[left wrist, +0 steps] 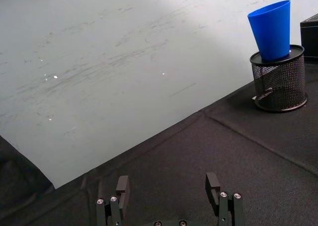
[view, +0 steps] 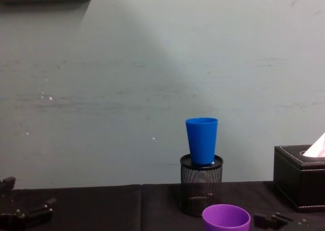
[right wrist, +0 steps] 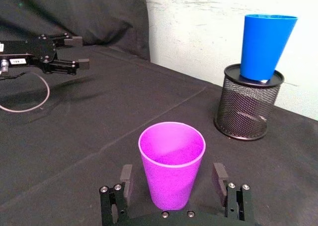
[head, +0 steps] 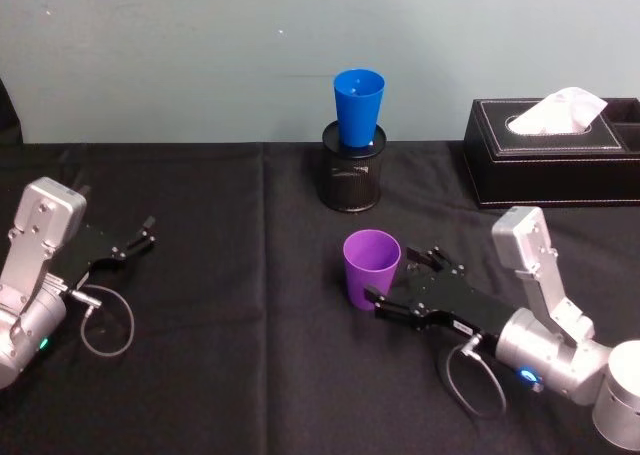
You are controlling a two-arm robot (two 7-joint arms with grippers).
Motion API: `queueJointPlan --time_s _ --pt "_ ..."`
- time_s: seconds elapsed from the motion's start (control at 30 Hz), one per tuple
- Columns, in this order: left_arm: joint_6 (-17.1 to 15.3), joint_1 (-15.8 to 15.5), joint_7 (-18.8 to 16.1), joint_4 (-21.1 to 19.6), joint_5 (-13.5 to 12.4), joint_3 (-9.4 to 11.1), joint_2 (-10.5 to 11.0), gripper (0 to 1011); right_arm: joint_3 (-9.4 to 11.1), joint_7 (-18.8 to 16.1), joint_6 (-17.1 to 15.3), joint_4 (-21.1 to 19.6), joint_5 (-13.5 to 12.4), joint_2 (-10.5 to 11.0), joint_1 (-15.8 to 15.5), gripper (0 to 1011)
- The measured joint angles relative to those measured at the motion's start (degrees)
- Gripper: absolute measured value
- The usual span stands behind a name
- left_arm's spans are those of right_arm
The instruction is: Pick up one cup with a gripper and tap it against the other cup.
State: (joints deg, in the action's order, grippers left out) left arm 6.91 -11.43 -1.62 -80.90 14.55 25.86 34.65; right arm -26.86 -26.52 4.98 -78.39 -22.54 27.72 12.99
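I expect the blue cup [view: 202, 141] to stay upright in its place when I tap it with the purple cup, because the blue cup sits inside the pen holder's raised rim [view: 218, 162].
The purple cup [head: 372, 268] stands upright on the black cloth, right of centre. My right gripper [head: 392, 275] is open around it, one finger on each side. In the right wrist view the purple cup [right wrist: 172, 169] sits between the fingers [right wrist: 126, 175] with a small gap on both sides. The blue cup [head: 358, 105] stands upright on top of an upturned black mesh pen holder [head: 352, 180] at the back centre, and the chest view has the blue cup [view: 201, 140] behind the purple cup [view: 226, 218]. My left gripper [head: 135, 240] rests open at the far left.
A black tissue box [head: 555, 165] with a white tissue sits at the back right. A loose cable loop [head: 105, 320] lies by the left arm. The black cloth [head: 250, 305] between the arms is bare. A pale wall [view: 152, 78] rises behind the table.
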Motion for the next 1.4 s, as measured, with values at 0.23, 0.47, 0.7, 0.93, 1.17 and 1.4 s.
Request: queueJointPlan --time_s 0.23,0.47,0.7,0.93,1.17,1.4 --pt "0.0 0.0 0.0 0.0 0.0 0.0 0.0 1000 -0.1 -0.6 -0.1 2.8 0.9 -2.6 1.9 1003" --pt "0.0 0.0 0.0 0.0 0.0 0.0 0.0 1000 0.5 -0.7 -0.1 5.2 1.5 -5.0 3.2 1003" --pt "0.0 0.0 0.0 0.0 0.0 0.0 0.0 1000 1.2 -0.6 0.7 7.3 2.4 -6.7 4.1 1003" --pt "0.0 0.0 0.0 0.0 0.0 0.0 0.0 1000 1.7 -0.7 1.0 8.9 3.0 -8.3 4.8 1003" --pt "0.0 0.0 0.0 0.0 0.0 0.0 0.0 1000 2.3 -1.5 1.0 9.0 3.0 -9.0 4.7 1003" --pt "0.0 0.0 0.0 0.0 0.0 0.0 0.0 1000 2.5 -2.1 1.2 9.1 3.0 -9.3 4.6 1003"
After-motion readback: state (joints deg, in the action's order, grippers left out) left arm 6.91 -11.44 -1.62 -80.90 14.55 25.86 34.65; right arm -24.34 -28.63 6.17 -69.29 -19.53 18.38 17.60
